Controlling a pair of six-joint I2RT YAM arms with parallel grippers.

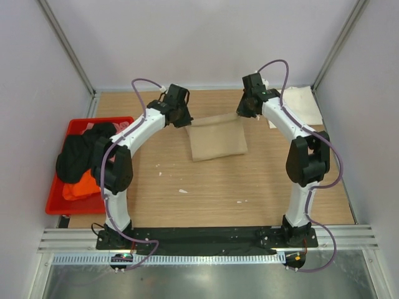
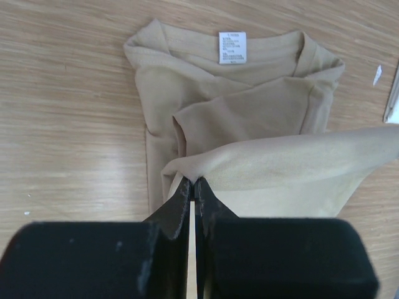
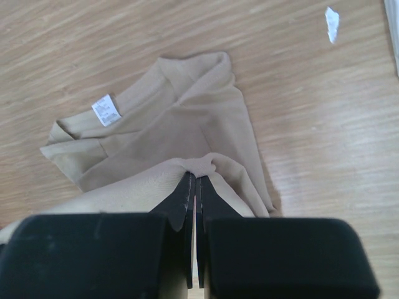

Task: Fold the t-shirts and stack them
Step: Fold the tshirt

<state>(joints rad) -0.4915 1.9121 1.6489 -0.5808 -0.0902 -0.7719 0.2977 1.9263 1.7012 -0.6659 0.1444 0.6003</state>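
Note:
My right gripper should keep going toward the t-shirt's flat collar [image 3: 153, 89] and release the edge there, as the tan t-shirt's held edge [image 1: 214, 119] is stretched straight across its body.
A tan t-shirt [image 1: 217, 138] lies partly folded in the middle of the wooden table, its collar and white label toward the far side. My left gripper [image 1: 182, 118] is shut on its far left edge [image 2: 193, 180] and holds that edge lifted. My right gripper [image 1: 243, 112] is shut on its far right edge [image 3: 198, 169], also lifted. The cloth spans between both grippers above the folded body [image 2: 237, 93] [image 3: 162, 124]. A cream-white t-shirt [image 1: 298, 106] lies folded at the far right. Black [image 1: 81, 152] and orange [image 1: 81, 187] shirts lie in the red bin.
The red plastic bin [image 1: 59, 199] stands at the left table edge beside my left arm. Small white scraps [image 1: 182, 190] lie on the wood nearer the arm bases; one shows in the right wrist view [image 3: 332, 22]. Enclosure walls and metal posts ring the table.

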